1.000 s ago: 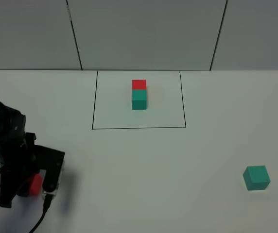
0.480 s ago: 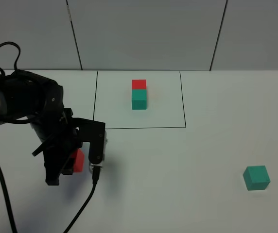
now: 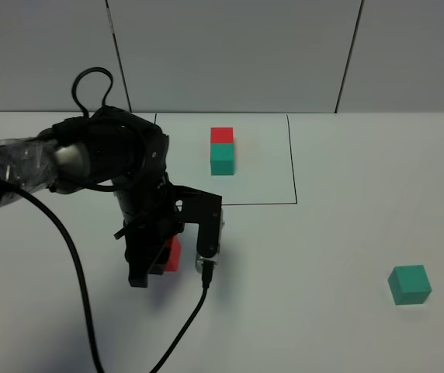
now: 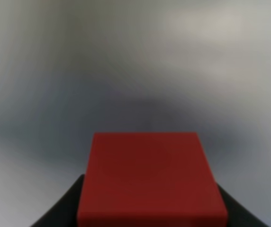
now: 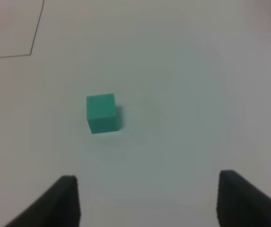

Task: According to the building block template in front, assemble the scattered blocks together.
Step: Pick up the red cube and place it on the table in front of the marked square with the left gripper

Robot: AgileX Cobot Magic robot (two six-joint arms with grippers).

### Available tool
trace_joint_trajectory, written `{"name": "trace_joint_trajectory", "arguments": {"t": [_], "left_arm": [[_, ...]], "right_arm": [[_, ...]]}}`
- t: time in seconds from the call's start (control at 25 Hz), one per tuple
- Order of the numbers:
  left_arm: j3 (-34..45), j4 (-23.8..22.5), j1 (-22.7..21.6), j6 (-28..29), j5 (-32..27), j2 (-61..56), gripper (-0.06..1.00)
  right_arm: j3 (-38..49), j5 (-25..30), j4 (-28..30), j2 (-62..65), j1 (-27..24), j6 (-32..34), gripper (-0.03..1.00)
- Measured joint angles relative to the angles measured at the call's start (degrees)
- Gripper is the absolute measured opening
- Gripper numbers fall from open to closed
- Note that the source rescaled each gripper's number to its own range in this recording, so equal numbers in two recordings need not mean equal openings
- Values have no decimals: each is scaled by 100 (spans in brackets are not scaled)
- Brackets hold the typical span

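Observation:
The red cube (image 3: pixel 174 255) sits square in my left gripper, and the space (image 3: pixel 192 273) in front of the template is clear. I should keep moving the cube there until it lies flat.
The building block template is a red cube (image 3: pixel 222 135) joined to a teal cube (image 3: pixel 222 158) inside a black drawn rectangle (image 3: pixel 222 204) at the back middle. My left gripper (image 3: pixel 172 260) is shut on the loose red cube (image 3: pixel 170 253), left of centre and just in front of the rectangle's near line. That red cube (image 4: pixel 149 179) fills the lower middle of the left wrist view, which is blurred. The loose teal cube (image 3: pixel 409 284) rests on the table at the front right. In the right wrist view my right gripper (image 5: pixel 149 203) stands open above the table, apart from the teal cube (image 5: pixel 101 113).
The white table (image 3: pixel 323 233) ends at a grey panelled wall (image 3: pixel 237 54) behind the template. A black cable (image 3: pixel 82 272) trails from the left arm toward the front edge. The right arm is outside the exterior view.
The left arm has carried the red cube from the front left corner rightward and inward, to just in front of the rectangle. The teal cube and the right gripper have not moved.

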State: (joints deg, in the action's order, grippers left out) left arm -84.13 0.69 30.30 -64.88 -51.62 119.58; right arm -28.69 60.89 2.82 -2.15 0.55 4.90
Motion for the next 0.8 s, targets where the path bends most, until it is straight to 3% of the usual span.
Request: {"name": "trace_joint_trajectory", "arguments": {"t": [0.36,0.8], "left_arm": [[-846,-2,306,310,-240,821,0],[-891,-20,387,320,-271,1052,0]], "right_arm": [[0,0,0,0,0,0,59],[0,0,-7,0,0,0,59]]}}
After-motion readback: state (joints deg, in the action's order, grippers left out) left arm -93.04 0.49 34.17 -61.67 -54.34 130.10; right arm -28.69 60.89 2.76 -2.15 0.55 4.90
